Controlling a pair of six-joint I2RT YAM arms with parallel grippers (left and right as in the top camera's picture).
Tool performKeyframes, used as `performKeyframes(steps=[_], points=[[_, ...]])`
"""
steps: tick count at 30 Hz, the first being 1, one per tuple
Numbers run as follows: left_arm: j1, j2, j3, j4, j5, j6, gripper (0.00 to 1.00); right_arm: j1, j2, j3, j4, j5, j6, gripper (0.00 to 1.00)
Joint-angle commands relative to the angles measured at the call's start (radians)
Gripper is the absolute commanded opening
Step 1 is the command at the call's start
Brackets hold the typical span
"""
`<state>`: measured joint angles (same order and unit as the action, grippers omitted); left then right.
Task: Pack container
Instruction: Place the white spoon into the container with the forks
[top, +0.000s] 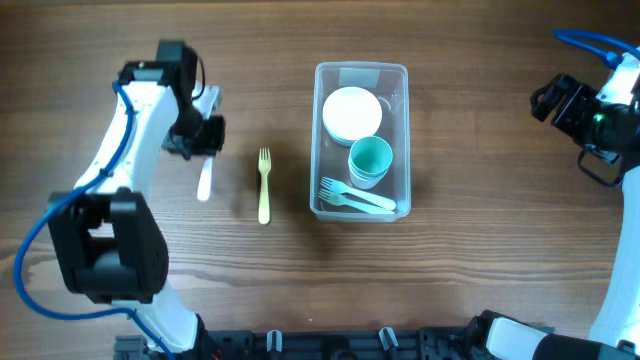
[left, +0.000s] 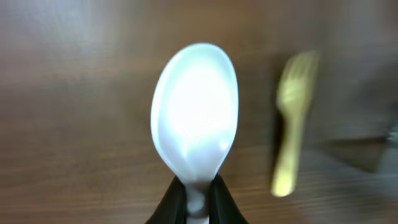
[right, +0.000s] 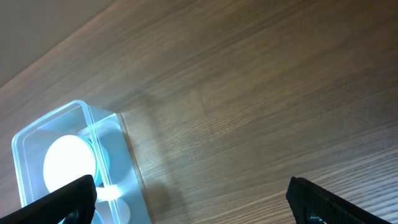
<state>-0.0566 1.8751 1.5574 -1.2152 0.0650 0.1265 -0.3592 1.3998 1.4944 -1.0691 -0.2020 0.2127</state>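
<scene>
My left gripper should keep carrying with the white spoon's neck (left: 198, 180) in my fingers, because the pale forks (top: 356, 198) are open from above. It should let go once it is over them.
The clear rectangular container (top: 400, 140) stands at the table's middle and holds stacked pale bowls (top: 351, 113), a teal cup (top: 369, 160) and pale forks (top: 357, 196). It also shows in the right wrist view (right: 68, 121). My left gripper (top: 205, 150) is shut on the handle of a white spoon (left: 194, 112), held left of the container; the spoon's bowl (top: 204, 184) points toward the table's back. A yellow fork (top: 264, 185) lies on the table between spoon and container, also in the left wrist view (left: 292, 118). My right gripper (top: 565, 100) is open and empty at the far right.
Wooden tabletop (top: 480, 250) all around. The arm bases stand along the front edge (top: 320, 345).
</scene>
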Motion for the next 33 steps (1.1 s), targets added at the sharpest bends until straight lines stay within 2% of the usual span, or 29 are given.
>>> performKeyframes(steps=[1,4,7,9,11,15,19,21,23,24,25,28,32,33], points=[[-0.126,-0.061,0.157,-0.079,0.103,0.106,0.04,-0.001,0.005,-0.003,0.004,-0.002,0.011,1.0],[-0.314,-0.09,0.216,-0.102,0.155,0.337,0.04,-0.001,0.005,-0.003,0.004,-0.002,0.012,1.0],[-0.523,-0.092,0.213,-0.131,0.154,0.677,0.04,-0.001,0.005,-0.003,0.004,-0.002,0.011,1.0],[-0.626,-0.089,0.213,-0.126,0.155,0.783,0.04,-0.001,0.005,-0.003,0.004,-0.002,0.011,1.0],[-0.698,-0.073,0.213,-0.101,0.155,0.838,0.05,-0.001,0.005,-0.003,0.004,-0.002,0.011,1.0],[-0.732,0.011,0.212,-0.038,0.151,0.84,0.06,-0.001,0.005,-0.003,0.004,-0.002,0.011,1.0],[-0.734,0.076,0.212,0.025,0.151,0.839,0.12,-0.001,0.005,-0.003,0.003,-0.002,0.011,1.0],[-0.734,0.098,0.212,0.045,0.151,0.838,0.18,-0.001,0.005,-0.003,0.004,-0.002,0.012,1.0],[-0.733,0.099,0.212,0.045,0.15,0.82,0.3,-0.001,0.005,-0.003,0.004,-0.002,0.012,1.0],[-0.733,0.089,0.212,0.045,0.136,0.789,0.4,-0.001,0.005,-0.003,0.004,-0.002,0.011,1.0],[-0.733,0.072,0.215,0.045,0.114,0.745,1.0,-0.001,0.005,-0.003,0.004,-0.002,0.012,1.0],[-0.732,-0.016,0.233,0.03,0.105,0.619,1.0,-0.001,0.005,-0.003,0.003,-0.002,0.011,1.0],[-0.717,-0.23,0.233,-0.09,0.098,0.553,1.0,-0.001,0.005,-0.003,0.003,-0.002,0.011,1.0],[-0.682,-0.27,0.233,-0.109,0.09,0.464,1.0,-0.001,0.005,-0.003,0.004,-0.002,0.011,1.0]])
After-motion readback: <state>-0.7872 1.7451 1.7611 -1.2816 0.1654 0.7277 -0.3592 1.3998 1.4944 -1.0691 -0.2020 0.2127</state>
